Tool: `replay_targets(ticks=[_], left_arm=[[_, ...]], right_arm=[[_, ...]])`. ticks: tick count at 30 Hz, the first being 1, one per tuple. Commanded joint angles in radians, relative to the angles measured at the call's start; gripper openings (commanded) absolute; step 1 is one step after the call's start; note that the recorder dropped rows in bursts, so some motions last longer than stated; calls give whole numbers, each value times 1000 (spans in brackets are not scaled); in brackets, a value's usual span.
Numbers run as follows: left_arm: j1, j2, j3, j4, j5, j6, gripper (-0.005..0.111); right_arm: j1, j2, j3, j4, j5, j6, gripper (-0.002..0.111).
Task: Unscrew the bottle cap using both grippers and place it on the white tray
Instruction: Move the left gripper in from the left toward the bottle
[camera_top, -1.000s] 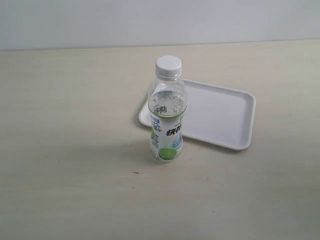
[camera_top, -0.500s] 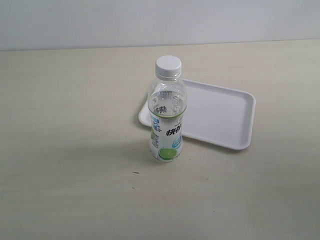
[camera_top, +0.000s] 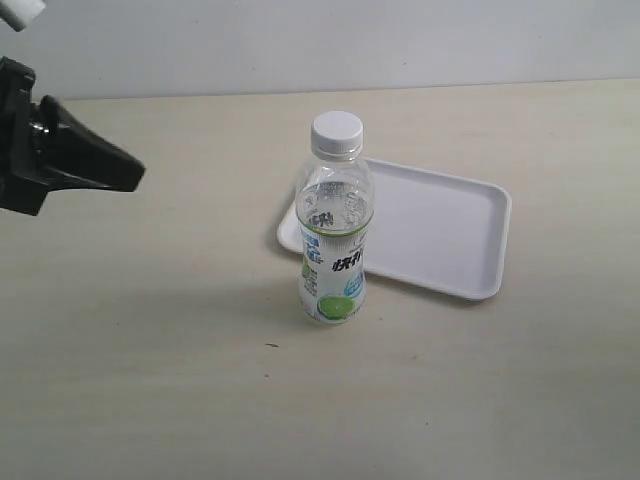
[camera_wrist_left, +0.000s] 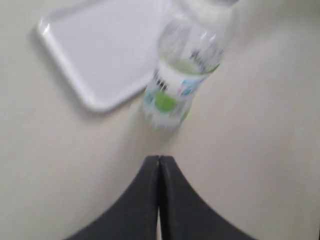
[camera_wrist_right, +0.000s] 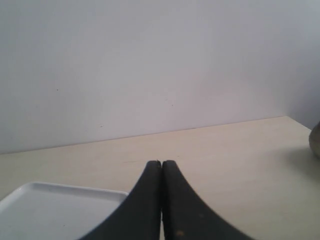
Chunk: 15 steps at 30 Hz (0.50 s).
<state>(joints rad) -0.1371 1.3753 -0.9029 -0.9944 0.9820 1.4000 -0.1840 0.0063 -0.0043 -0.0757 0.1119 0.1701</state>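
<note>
The upright bottle (camera_top: 336, 210) has my closed left gripper slanting down toward it. That gripper should back away, open, and come in low and level around the label (camera_top: 334, 272).
The clear bottle (camera_top: 335, 235) with a white-and-green label stands upright mid-table, its white ribbed cap (camera_top: 336, 133) screwed on top. Behind it and to the right lies the white tray (camera_top: 440, 228), with nothing on it. My left gripper (camera_top: 135, 172) reaches in from the left edge, shut and holding nothing, well to the left of the bottle. In the left wrist view the shut gripper (camera_wrist_left: 159, 159) points at the blurred bottle (camera_wrist_left: 182, 75) and the tray (camera_wrist_left: 100, 50). In the right wrist view the shut right gripper (camera_wrist_right: 161, 163) shows above a tray corner (camera_wrist_right: 60, 205). The exterior view does not show the right gripper.
The pale wooden table (camera_top: 150, 350) runs back to a white wall (camera_top: 320, 40). A dark rounded object (camera_wrist_right: 315, 140) shows at the edge of the right wrist view.
The left arm has come into the exterior view from the left edge. The bottle, cap and tray have not moved.
</note>
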Motion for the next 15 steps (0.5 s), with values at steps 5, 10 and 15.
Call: replay_targets(ticks=[5, 10, 15], left_arm=[[-4, 26, 287, -567, -49, 697, 0], [-4, 53, 297, -583, -98, 697, 0], [-4, 65, 267, -674, -414, 397, 0]], right_arm=[[3, -6, 4, -1, -2, -1, 0], [3, -6, 4, -1, -2, -1, 0], [3, -6, 4, -1, -2, -1, 0]])
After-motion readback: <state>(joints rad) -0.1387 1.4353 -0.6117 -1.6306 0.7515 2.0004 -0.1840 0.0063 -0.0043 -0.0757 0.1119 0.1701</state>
